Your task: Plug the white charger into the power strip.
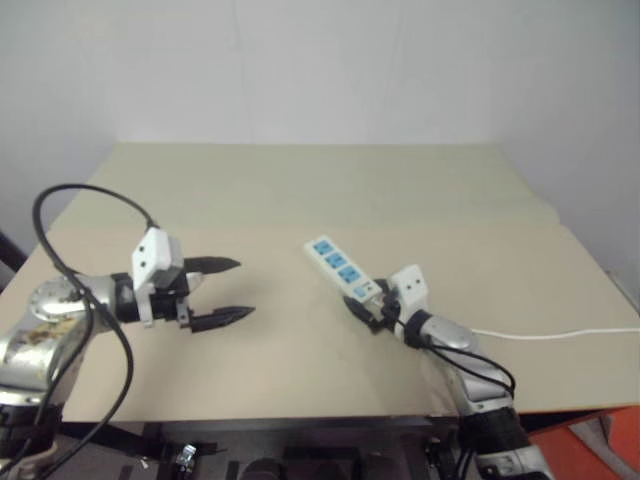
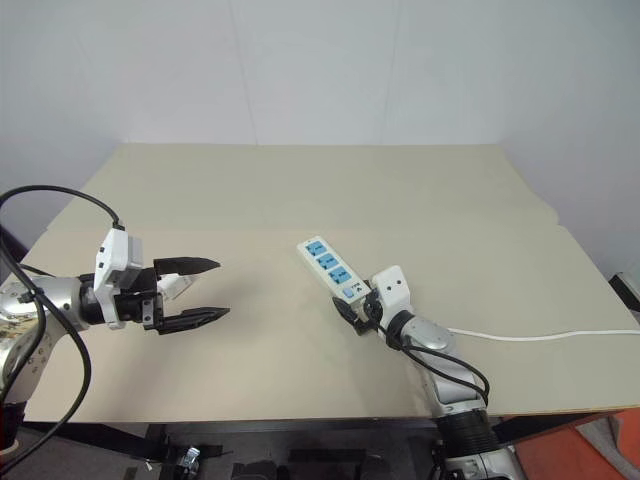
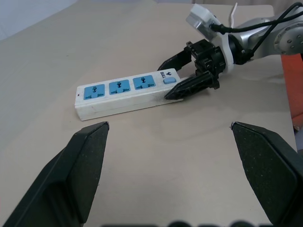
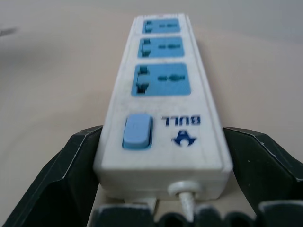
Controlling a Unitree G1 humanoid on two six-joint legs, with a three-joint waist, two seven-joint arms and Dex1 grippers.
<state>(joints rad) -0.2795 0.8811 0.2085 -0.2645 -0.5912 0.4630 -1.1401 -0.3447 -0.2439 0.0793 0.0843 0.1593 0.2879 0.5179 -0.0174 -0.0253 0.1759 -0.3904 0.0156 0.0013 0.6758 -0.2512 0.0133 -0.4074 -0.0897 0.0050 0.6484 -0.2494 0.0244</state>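
Observation:
The blue socket nearest the switch faces up and its slots are open, so the white charger will slide down and stay standing when I push it.
The power strip, a white bar with three blue sockets, lies at an angle on the tan table, right of the middle. Its switch end sits between the two black fingers of my right gripper, one finger along each long side. That gripper is open and low over the table. The strip's thin white cord runs off to the right. My left gripper hovers open and empty to the left of the strip, pointing toward it across a stretch of bare table. The white charger is partly in view behind my left gripper's fingers.
The tan table reaches back to a white wall and has a raised seam across its far right part. Its front edge runs just below both arms. An orange-red object sits below the table's front right corner.

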